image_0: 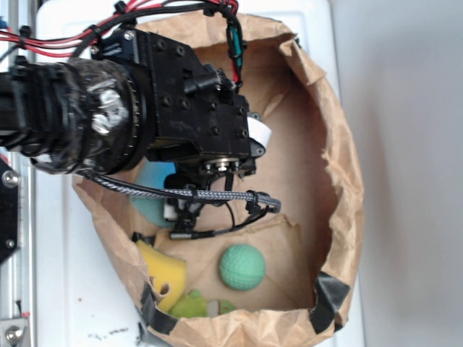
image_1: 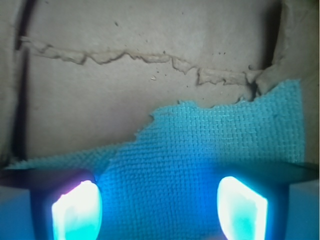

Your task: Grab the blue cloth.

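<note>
I expect the blue cloth (image_1: 200,142) to bunch up at the pinch and hang down on both sides when I lift, because a slanting fold (image_1: 119,157) runs through the cloth's limp weave.
The blue cloth (image_1: 210,145) lies flat on the brown paper floor, filling the lower half of the wrist view with a ragged upper edge. My gripper (image_1: 159,207) hovers directly over it, open, with one glowing fingertip at each side and cloth between them. In the exterior view only a patch of the blue cloth (image_0: 150,189) shows at the left of the bag, under the black arm; my gripper (image_0: 189,211) points down at its right edge.
A crumpled paper bag wall (image_0: 340,166) rings the workspace. Inside lie a green ball (image_0: 242,267), a yellow sponge with holes (image_0: 165,273) and a small green object (image_0: 195,303) near the front. A torn paper seam (image_1: 135,56) crosses the floor beyond the cloth.
</note>
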`<state>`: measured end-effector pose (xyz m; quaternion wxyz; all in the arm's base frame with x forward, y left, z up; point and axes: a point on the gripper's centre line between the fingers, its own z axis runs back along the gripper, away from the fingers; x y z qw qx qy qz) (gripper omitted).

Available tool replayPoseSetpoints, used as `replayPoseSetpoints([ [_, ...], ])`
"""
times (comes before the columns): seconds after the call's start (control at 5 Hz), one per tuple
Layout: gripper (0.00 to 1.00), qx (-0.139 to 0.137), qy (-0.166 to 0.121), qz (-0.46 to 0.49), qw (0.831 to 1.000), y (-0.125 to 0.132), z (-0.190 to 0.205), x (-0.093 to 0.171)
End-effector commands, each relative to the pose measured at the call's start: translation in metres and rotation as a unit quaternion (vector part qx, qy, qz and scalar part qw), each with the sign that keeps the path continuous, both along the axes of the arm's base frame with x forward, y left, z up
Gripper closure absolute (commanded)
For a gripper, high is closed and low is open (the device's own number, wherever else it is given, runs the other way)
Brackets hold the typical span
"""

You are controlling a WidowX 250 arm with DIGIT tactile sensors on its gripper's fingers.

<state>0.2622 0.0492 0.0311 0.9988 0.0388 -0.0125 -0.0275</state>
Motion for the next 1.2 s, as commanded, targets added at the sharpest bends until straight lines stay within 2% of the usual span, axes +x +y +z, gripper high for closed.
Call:
replayPoseSetpoints([
  [0.0,0.00,0.021,0.006,-0.017,1.000,0.0015,-0.0036,-0.0072],
  [0.2,0.00,0.018,0.006,-0.015,1.000,0.0003,-0.0056,-0.0089],
  [0.4,1.00,0.016,-0.001,-0.007,1.000,-0.0001,-0.0056,-0.0102],
  [1.0,1.00,0.015,-0.008,-0.013,1.000,-0.0032,-0.0027,-0.0116],
])
